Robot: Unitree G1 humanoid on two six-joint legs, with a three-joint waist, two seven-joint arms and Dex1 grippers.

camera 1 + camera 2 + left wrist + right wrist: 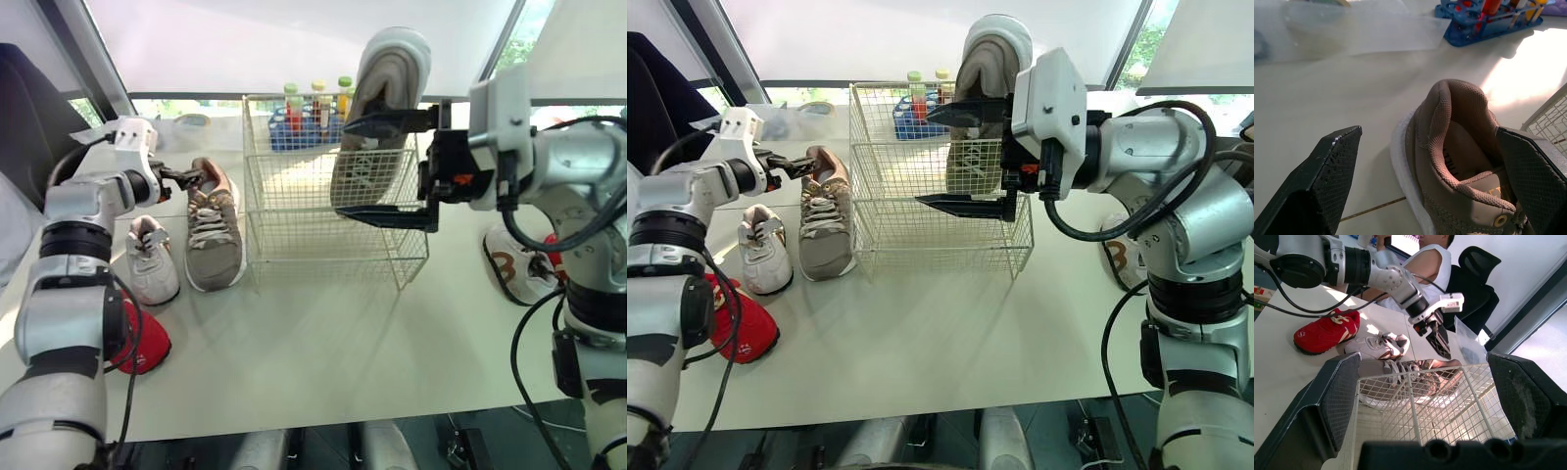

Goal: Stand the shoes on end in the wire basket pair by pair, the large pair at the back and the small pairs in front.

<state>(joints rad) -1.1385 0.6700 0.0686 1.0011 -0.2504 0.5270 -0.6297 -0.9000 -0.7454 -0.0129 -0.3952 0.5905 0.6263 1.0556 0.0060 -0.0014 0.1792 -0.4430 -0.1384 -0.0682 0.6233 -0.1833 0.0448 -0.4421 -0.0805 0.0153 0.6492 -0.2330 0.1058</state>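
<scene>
A patch of red (555, 256) shows beside the small white shoe (516, 264), so I should expect to uncover the other red shoe when I lift the white shoe.
A large grey shoe (380, 98) stands on end at the back right of the wire basket (323, 245). My right gripper (382, 168) hangs open just in front of it, over the basket, with nothing between its fingers (1337, 396). The matching grey shoe (214, 230) lies flat on the table left of the basket. My left gripper (191, 178) is open at its heel (1459, 147), one finger (1322, 181) on each side. A small white shoe (152, 259) and a red shoe (142, 338) lie further left. Another white shoe (519, 269) lies at the right.
A blue rack of bottles (313, 117) stands behind the basket, and a clear plastic bag (186, 122) lies at the back left. A person (1420, 259) sits beyond the table's left side by a black chair.
</scene>
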